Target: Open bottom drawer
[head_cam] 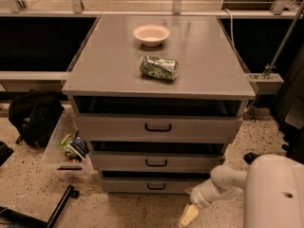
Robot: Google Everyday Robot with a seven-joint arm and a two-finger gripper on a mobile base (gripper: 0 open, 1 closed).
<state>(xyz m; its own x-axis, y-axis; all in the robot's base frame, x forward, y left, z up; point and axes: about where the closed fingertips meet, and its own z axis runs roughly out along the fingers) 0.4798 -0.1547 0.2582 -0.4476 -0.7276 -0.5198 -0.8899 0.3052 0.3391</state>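
My gripper should first back off from the cabinet, then cross toward the handle (156,186), as it hangs beside the bottom drawer's end (188,186), out of line with its handle.
The grey cabinet has three drawers. The bottom drawer (147,185) is the lowest and slimmest, with a small black bar handle (156,186); its front sits about flush with the cabinet. Above it are the middle drawer (152,162) and the tall top drawer (154,127). My gripper (188,215) hangs on the white arm (216,186) low near the floor, to the right of and below the bottom drawer's handle, apart from it.
A white bowl (151,34) and a green can (158,68) lie on the cabinet top (95,65). A black backpack (33,118) and a clear bin of items (66,146) stand left of the cabinet. A black bar (59,208) lies on the speckled floor.
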